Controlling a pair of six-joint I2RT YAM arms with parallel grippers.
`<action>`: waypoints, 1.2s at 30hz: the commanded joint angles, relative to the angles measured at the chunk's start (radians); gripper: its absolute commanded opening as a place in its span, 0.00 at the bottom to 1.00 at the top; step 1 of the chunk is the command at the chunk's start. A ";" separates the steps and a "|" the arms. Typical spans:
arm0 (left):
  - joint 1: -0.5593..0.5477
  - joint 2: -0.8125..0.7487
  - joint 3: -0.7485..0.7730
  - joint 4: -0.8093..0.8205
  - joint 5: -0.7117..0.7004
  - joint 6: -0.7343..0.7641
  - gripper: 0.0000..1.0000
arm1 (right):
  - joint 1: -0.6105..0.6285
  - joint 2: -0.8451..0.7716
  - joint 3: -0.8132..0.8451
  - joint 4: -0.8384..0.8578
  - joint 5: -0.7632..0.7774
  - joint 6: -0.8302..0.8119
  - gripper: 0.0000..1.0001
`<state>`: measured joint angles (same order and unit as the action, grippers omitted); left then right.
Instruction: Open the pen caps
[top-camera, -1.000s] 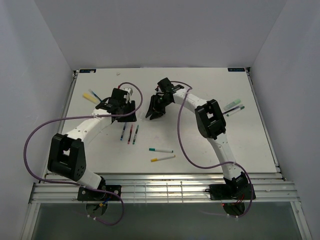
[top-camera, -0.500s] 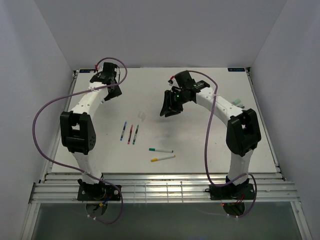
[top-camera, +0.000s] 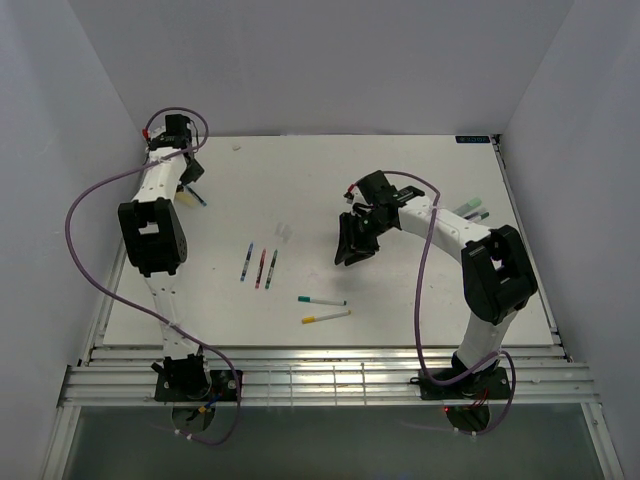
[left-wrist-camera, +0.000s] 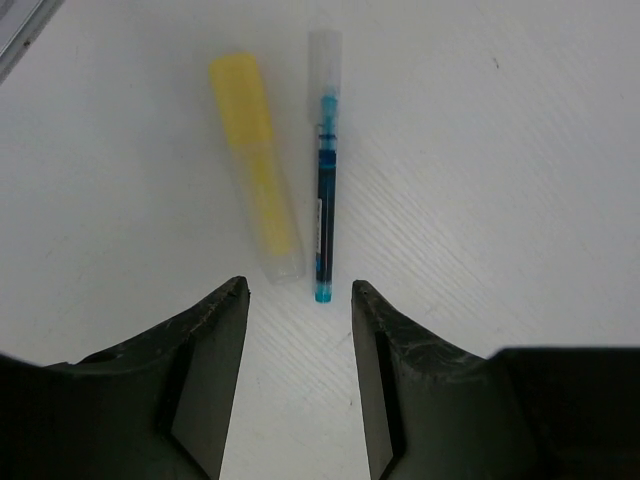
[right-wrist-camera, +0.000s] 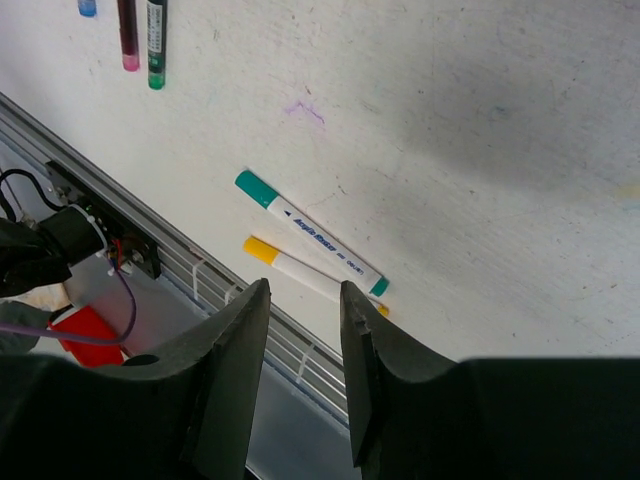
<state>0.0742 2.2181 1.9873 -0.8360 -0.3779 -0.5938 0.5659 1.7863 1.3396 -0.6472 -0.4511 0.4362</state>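
Note:
My left gripper should keep moving down until its open fingers, which are square across the slim blue pen's narrow width (left-wrist-camera: 324, 265), are on either side of the pen's dark body (left-wrist-camera: 326, 205), and then close.
My left gripper (left-wrist-camera: 300, 290) is open just short of a yellow highlighter (left-wrist-camera: 255, 165) and a slim blue pen (left-wrist-camera: 326, 190) with a clear cap (left-wrist-camera: 324, 55). They lie side by side at the table's far left (top-camera: 196, 198), where the left gripper (top-camera: 190, 182) hangs. My right gripper (top-camera: 352, 245) is open and empty above mid-table. Below the right gripper (right-wrist-camera: 305, 290) lie a white pen with a green cap (right-wrist-camera: 255, 188) and one with a yellow cap (right-wrist-camera: 260, 249). Three slim dark pens (top-camera: 261, 268) lie left of centre.
Two more pens (top-camera: 472, 212) lie near the right arm's elbow. The table's front edge with its metal rails (right-wrist-camera: 200, 275) lies well in front of the right gripper. The left side wall stands right beside the left arm (top-camera: 150, 235).
The left arm has swung from mid-table out to the far left corner, over the highlighter and blue pen. The right gripper has moved right and nearer, towards the white pens.

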 joint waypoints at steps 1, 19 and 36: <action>0.024 0.037 0.094 0.009 0.016 -0.017 0.57 | 0.002 -0.030 -0.029 0.029 -0.023 -0.040 0.41; 0.039 0.161 0.191 0.067 0.094 -0.035 0.57 | -0.003 0.007 -0.025 0.047 -0.041 -0.050 0.41; 0.049 0.198 0.171 0.089 0.109 -0.003 0.54 | -0.021 -0.008 -0.059 0.080 -0.058 -0.022 0.41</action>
<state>0.1162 2.4245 2.1506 -0.7689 -0.2722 -0.6102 0.5526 1.7885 1.2922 -0.5961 -0.4877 0.4122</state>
